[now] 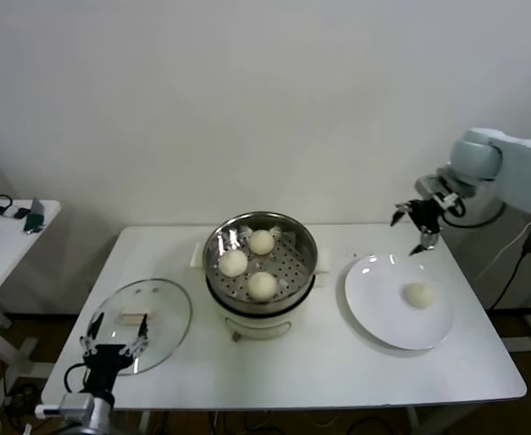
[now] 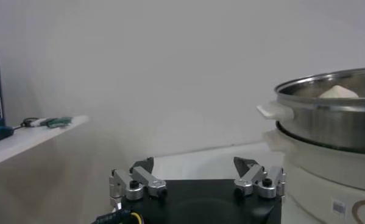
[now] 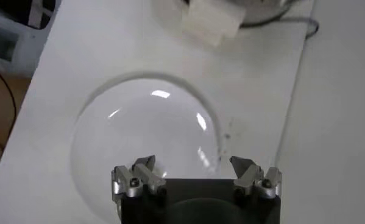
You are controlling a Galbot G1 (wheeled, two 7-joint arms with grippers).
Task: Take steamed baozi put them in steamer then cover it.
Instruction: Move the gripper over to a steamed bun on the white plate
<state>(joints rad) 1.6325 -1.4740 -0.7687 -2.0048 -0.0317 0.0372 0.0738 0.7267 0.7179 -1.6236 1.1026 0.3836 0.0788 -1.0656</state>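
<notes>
The last baozi (image 1: pixel 419 294) is alone on the glossy white plate (image 1: pixel 383 304), so it will come off cleanly when I lift it, and the plate will stay in place.
The steel steamer (image 1: pixel 288 220) stands mid-table on its white base, uncovered, with three baozi inside (image 1: pixel 262 241) (image 1: pixel 234 263) (image 1: pixel 262 285). A fourth baozi (image 1: pixel 419 294) lies on the white plate (image 1: pixel 383 313) to the right. The glass cover (image 1: pixel 161 313) lies flat on the table at the left, its cream handle (image 1: pixel 134 317) up. My left gripper (image 1: pixel 114 343) is open and empty at the cover's near edge; in its wrist view (image 2: pixel 195 170) the steamer (image 2: pixel 328 115) shows with one baozi top (image 2: pixel 339 92). My right gripper (image 1: pixel 413 231) hangs open and empty above the plate's far edge (image 3: pixel 193 167).
A small white side table (image 1: pixel 12 245) with cables and small objects stands at the far left, off the main table. The wall runs close behind the table. Below my right gripper the plate (image 3: pixel 139 134) holds a baozi, mostly hidden by the gripper in its wrist view, with the steamer's white handle block (image 3: pixel 212 21) beyond the plate.
</notes>
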